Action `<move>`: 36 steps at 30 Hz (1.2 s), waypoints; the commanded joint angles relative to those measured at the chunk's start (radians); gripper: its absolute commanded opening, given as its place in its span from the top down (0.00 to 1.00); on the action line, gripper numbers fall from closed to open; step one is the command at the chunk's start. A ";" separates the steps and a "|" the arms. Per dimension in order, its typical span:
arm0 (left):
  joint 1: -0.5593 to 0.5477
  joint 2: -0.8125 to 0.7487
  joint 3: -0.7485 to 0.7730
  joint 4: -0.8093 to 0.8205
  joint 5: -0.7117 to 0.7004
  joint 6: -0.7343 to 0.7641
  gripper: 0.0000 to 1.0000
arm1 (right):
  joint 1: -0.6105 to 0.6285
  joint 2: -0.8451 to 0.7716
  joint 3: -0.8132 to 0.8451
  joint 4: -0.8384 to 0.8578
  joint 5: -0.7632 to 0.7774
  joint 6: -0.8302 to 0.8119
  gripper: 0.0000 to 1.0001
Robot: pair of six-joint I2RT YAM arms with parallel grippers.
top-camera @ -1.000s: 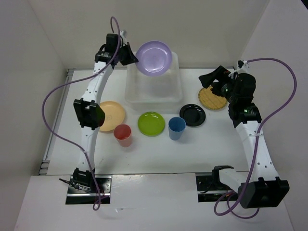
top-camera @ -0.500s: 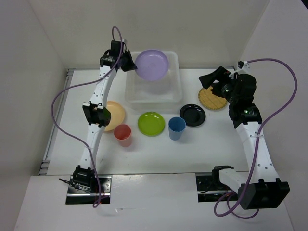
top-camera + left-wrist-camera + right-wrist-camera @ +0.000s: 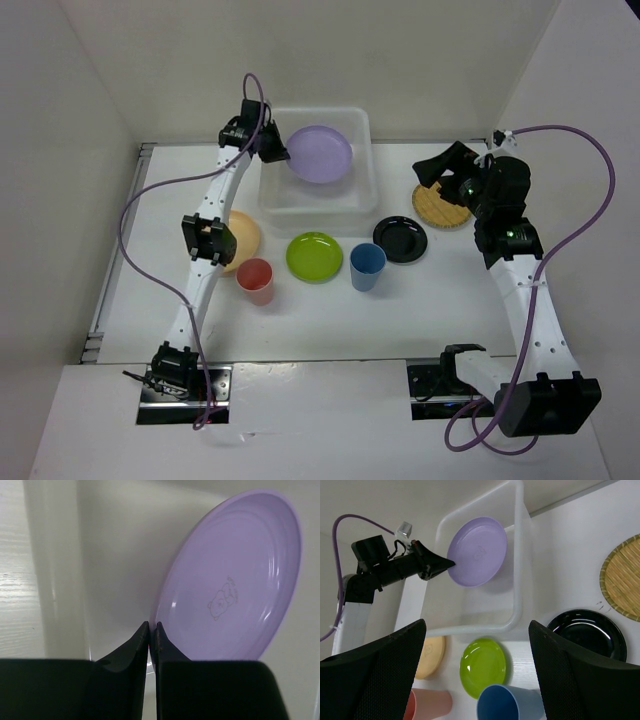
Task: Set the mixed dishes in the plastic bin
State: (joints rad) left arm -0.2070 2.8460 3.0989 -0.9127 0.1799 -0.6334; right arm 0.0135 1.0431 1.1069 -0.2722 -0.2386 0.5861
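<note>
The lavender plate [image 3: 321, 154] is fully inside the bin's sides, so the robot's left gripper should go on lowering it until it sits on the clear bin's bottom [image 3: 312, 197], and then let go.
My left gripper [image 3: 282, 154] is shut on the rim of the lavender plate [image 3: 320, 153] and holds it tilted inside the translucent plastic bin [image 3: 367, 160]. The left wrist view shows the fingers [image 3: 141, 642] pinching the plate [image 3: 235, 585], and the right wrist view shows the plate [image 3: 477, 551] in the bin [image 3: 519, 565] too. My right gripper [image 3: 438, 165] is open and empty, raised over the tan woven disc [image 3: 441, 207]. The peach-orange plate [image 3: 240, 238], red cup [image 3: 256, 280], lime green plate [image 3: 315, 256], blue cup [image 3: 367, 266] and black plate [image 3: 401, 239] sit on the table.
White walls enclose the table on the left, back and right. The left arm's purple cable [image 3: 140, 200] loops out over the table's left side. The right arm's cable [image 3: 590, 200] arcs near the right wall.
My left gripper has lowered the lavender plate from above the bin's back rim down into the bin. The right arm has not moved.
</note>
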 commanded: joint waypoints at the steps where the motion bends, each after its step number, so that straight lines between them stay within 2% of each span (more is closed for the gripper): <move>1: -0.011 0.018 0.037 0.025 0.006 -0.011 0.88 | 0.006 -0.025 0.001 0.018 0.016 0.006 0.12; 4: -0.020 0.018 0.037 0.025 0.006 -0.011 0.89 | 0.006 -0.025 0.001 0.018 0.025 0.006 0.12; 8: -0.045 -0.020 0.017 0.025 -0.092 0.040 1.00 | 0.006 -0.025 0.001 0.027 0.025 0.006 0.12; 13: -0.054 -0.083 -0.131 0.086 -0.146 0.102 1.00 | 0.006 -0.025 -0.009 0.027 0.025 0.006 0.12; 19: -0.103 -0.031 -0.069 0.028 -0.253 0.211 1.00 | 0.006 -0.025 -0.018 0.036 0.025 0.015 0.12; 22: -0.126 -0.021 -0.069 0.028 -0.263 0.222 1.00 | 0.006 -0.025 -0.027 0.036 0.025 0.015 0.12; 30: -0.135 -0.002 -0.069 0.018 -0.309 0.233 0.79 | 0.006 -0.034 -0.027 0.036 0.025 0.015 0.12; 33: -0.135 -0.002 -0.060 0.009 -0.319 0.242 0.62 | 0.006 -0.034 -0.027 0.036 0.025 0.015 0.12; 34: -0.135 -0.002 -0.060 0.009 -0.330 0.242 0.62 | 0.006 -0.034 -0.027 0.036 0.025 0.015 0.12; 36: -0.135 -0.002 -0.051 0.000 -0.342 0.251 0.56 | 0.006 -0.034 -0.027 0.036 0.025 0.015 0.12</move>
State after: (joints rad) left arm -0.3412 2.8330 2.9982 -0.9096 -0.1246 -0.4107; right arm 0.0135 1.0367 1.0855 -0.2703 -0.2230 0.6044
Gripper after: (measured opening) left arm 0.426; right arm 0.877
